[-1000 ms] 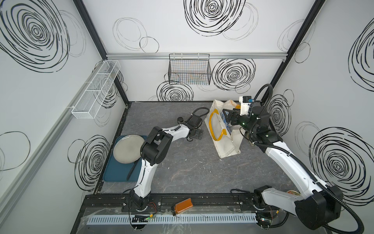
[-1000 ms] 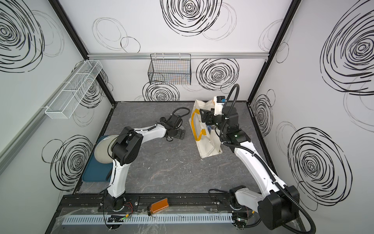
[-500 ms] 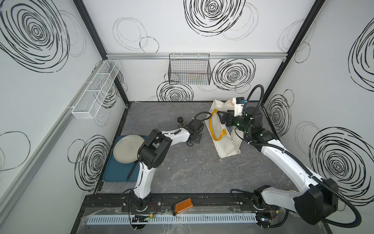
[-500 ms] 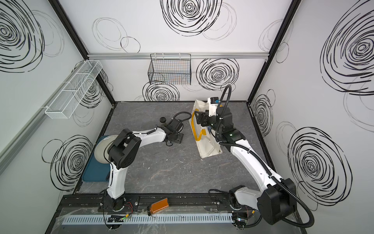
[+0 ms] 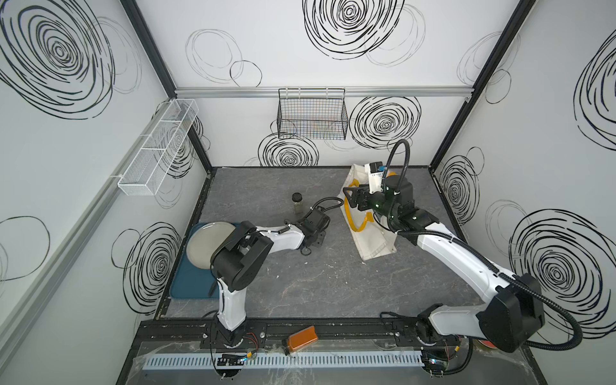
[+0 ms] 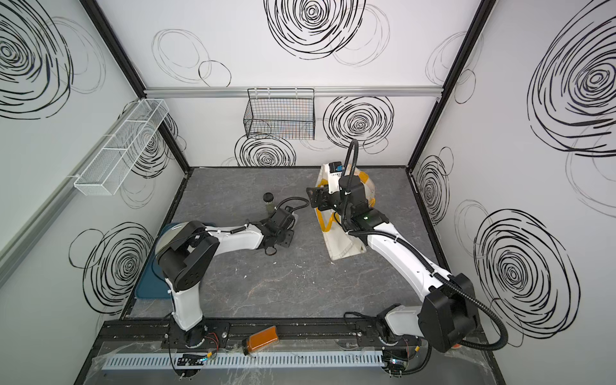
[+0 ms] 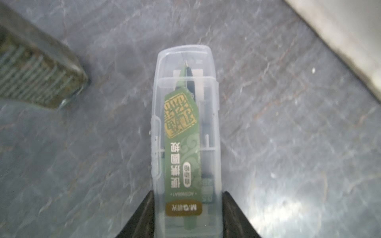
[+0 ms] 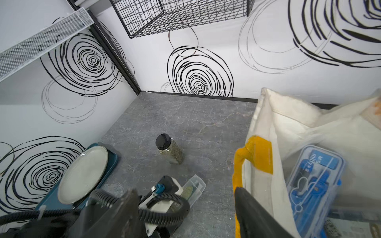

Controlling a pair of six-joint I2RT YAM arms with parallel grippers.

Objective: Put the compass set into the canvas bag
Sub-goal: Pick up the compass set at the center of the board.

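I see the canvas bag's near side [image 8: 261, 174] standing upright next to a wide gap, so the bag's opening [image 8: 313, 130] should stay open when I lower the compass set in.
The compass set [image 7: 185, 134] is a clear plastic case with a green label, held just above the grey tabletop. My left gripper [image 7: 187, 208] is shut on its near end, with a black finger [image 7: 144, 216] pressed against each long side. Its far end shows in the right wrist view [image 8: 194, 188]. In both top views the left gripper [image 5: 315, 231] [image 6: 283, 233] covers the case. The canvas bag [image 5: 373, 240] [image 6: 340, 243] [image 8: 288, 127] lies to its right. My right gripper [image 5: 350, 197] [image 8: 184, 197] stands open at the bag's mouth, one finger [image 8: 249, 208] against the yellow handle.
A blue-labelled clear case [image 8: 315, 185] lies inside the bag. A black-capped spice jar [image 5: 297, 201] [image 8: 170, 149] stands just behind the left gripper. A grey plate [image 5: 208, 245] rests on a blue tray [image 5: 186, 286] at the left. A black wire basket [image 5: 311, 115] hangs on the back wall.
My left gripper has closed from wide open onto the compass set and shifted slightly toward the front, uncovering the jar. The right gripper moved left along the bag's mouth.
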